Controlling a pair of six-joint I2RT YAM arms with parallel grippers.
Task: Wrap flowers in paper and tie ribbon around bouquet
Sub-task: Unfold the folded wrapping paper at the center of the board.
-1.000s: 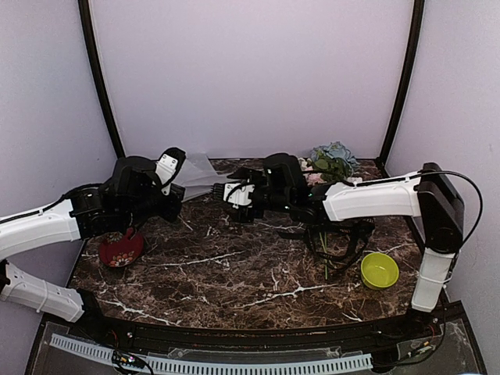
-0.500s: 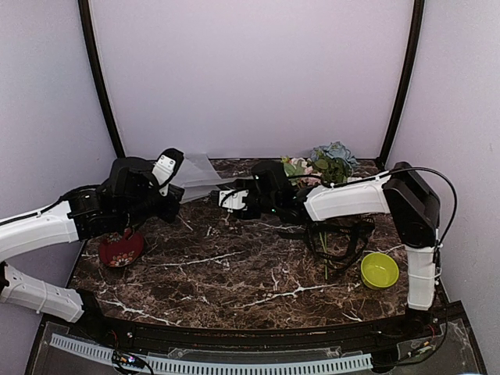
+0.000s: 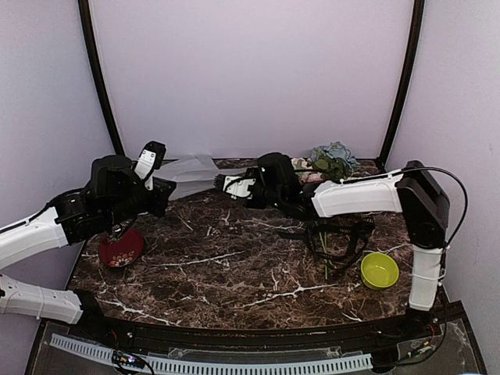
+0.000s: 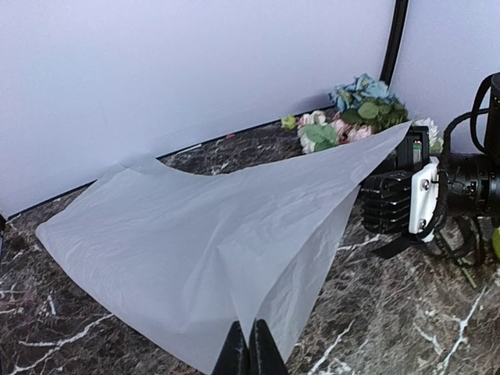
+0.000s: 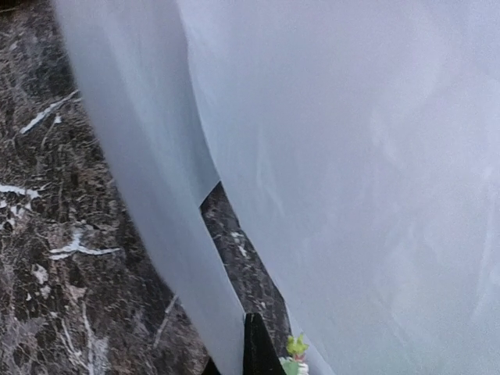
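Note:
The paper (image 3: 188, 173) is hanging near the back wall, so next my left gripper pulls the paper's corner down and back toward my base to spread the paper over the open marble (image 3: 219, 254).
The paper (image 3: 191, 169), a frosted white sheet, hangs stretched between both grippers above the back of the table. My left gripper (image 4: 248, 353) is shut on its near corner; from above it sits at the sheet's left end (image 3: 166, 187). My right gripper (image 3: 221, 183) is shut on the opposite corner, and its black body (image 4: 391, 201) faces me across the sheet (image 4: 203, 226). In the right wrist view the paper (image 5: 351, 156) fills most of the frame above the shut gripper (image 5: 254, 351). The flowers (image 3: 328, 162) lie at the back right, stems (image 3: 324, 246) pointing forward. The black ribbon (image 3: 355, 230) loops beside the stems.
A red bowl (image 3: 121, 248) sits at the left under my left arm, and a yellow-green bowl (image 3: 380, 269) at the front right. The flower heads (image 4: 355, 113) rest against the back wall just behind the right gripper. Purple walls close in the marble table (image 3: 234, 273).
My right gripper has closed on the paper's corner. The left arm has drawn back to the left, and the sheet now spreads out between the two grippers.

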